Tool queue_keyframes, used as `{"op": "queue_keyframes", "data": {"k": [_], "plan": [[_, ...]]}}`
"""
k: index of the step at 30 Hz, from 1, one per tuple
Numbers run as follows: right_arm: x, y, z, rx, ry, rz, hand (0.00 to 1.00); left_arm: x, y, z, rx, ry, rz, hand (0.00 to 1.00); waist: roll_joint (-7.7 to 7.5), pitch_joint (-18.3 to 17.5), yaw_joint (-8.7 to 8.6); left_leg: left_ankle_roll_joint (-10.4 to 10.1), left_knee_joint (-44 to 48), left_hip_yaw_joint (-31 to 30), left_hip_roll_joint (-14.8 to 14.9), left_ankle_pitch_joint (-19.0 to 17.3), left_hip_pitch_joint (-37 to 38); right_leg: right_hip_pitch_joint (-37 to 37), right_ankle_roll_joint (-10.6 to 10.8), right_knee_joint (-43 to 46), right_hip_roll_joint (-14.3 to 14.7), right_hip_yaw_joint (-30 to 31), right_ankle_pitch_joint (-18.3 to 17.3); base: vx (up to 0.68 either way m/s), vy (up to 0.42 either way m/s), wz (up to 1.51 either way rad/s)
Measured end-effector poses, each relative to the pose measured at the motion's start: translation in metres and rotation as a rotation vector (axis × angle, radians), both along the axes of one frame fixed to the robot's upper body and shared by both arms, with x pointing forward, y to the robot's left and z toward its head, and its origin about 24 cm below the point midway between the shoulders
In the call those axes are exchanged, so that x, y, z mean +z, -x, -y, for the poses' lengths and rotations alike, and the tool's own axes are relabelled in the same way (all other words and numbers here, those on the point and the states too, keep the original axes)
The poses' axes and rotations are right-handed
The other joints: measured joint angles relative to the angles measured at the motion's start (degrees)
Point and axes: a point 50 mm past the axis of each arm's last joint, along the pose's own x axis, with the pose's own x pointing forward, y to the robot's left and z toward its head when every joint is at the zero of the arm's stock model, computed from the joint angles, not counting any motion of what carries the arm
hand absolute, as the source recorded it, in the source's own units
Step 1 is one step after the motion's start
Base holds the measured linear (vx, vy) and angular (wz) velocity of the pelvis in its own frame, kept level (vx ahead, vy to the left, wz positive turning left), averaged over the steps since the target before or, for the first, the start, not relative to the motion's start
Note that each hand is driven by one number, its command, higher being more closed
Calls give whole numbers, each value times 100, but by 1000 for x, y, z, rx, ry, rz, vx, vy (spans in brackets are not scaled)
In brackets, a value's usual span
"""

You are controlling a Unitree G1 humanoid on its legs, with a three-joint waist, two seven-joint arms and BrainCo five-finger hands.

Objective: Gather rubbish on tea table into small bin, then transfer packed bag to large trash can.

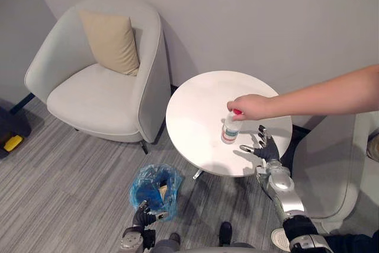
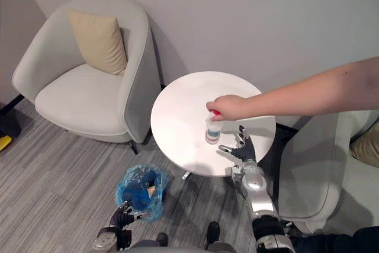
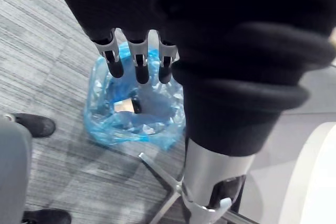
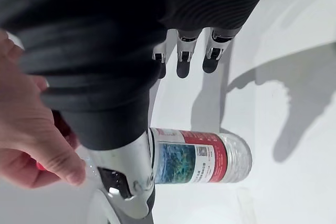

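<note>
The bag's loose blue edge (image 1: 175,178) hangs over the small bin's rim. I expect the blue bag (image 1: 156,190) to come free when I lift it and leave the small bin standing.
A clear plastic bottle (image 1: 230,130) with a red cap stands upright on the round white tea table (image 1: 195,117), just in front of its middle. A person's hand (image 1: 249,106) grips its top. My right hand (image 1: 266,149) hovers open over the table's near right edge, just right of the bottle; its straight fingers (image 4: 184,61) point past the bottle (image 4: 202,157). The small bin lined with a blue bag (image 1: 157,185) stands on the floor in front of the table, with some rubbish inside (image 3: 128,106). My left hand (image 1: 142,216) hangs open just in front of the bin.
A grey armchair (image 1: 100,81) with a beige cushion stands at the back left. Another light chair (image 1: 331,170) is close on the right. The person's arm (image 1: 331,96) reaches in from the right above the table. A metal table leg (image 3: 168,192) stands beside the bin.
</note>
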Motion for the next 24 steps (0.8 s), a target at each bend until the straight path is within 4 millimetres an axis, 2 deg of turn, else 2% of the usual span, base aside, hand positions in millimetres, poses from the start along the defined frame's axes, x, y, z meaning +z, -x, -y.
{"op": "queue_keyframes", "data": {"k": [5,24], "plan": [[3,-8,-1,-18,-15,3,0,1,-2,2,-5,4,8,0,5,159,124,-3,-130,-62,-26,119,-73,-107,-5,1,-35,-49,49,-52,-9,9],[9,-16,-4,-11,-20,23,0,4,-6,4,-17,6,34,0,38,267,120,-3,-120,-91,-39,121,-107,-157,-1,2,-49,-81,46,-2,1,1]]}}
